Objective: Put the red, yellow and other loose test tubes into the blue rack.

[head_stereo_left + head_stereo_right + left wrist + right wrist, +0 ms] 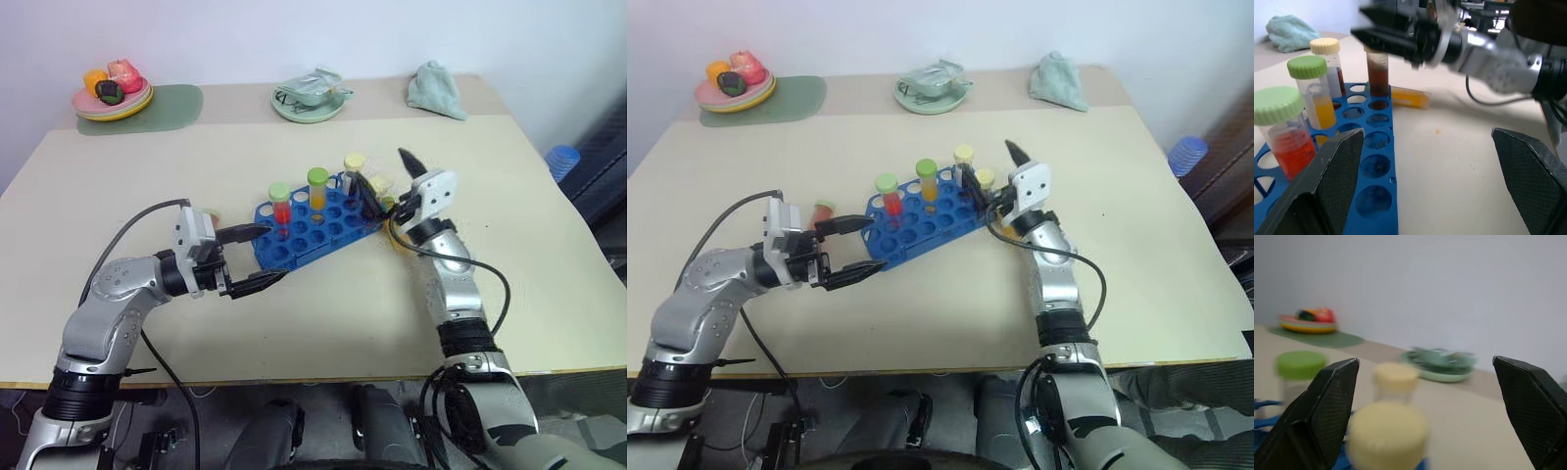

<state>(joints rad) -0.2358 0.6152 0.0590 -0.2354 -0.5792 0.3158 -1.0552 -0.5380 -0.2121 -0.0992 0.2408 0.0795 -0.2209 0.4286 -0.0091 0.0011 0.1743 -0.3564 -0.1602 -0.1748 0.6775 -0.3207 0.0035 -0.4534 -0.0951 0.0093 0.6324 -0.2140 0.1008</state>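
The yellowish tube (1411,98) is next to the blue rack's far end (1390,100), so my right gripper should pull that tube away from the rack before it stands the tube up.
The blue rack (312,227) lies mid-table. Standing in it are the red test tube with a pale green cap (280,208), the yellow one with a green cap (317,190), a greyish tube with a cream cap (354,168) and the brown one (1378,79) at the far end. My right gripper (387,181) is open just above the brown tube, with nothing between its fingers; cream caps (1387,440) sit blurred between them. My left gripper (265,255) is open and level at the rack's near left corner, holding nothing.
A yellowish tube (1410,97) lies on the table beside the rack's far end. At the back stand a fruit plate (112,102) on a green mat, a green dish (312,106) and a teal cloth (437,90). A small object (824,208) sits behind my left gripper.
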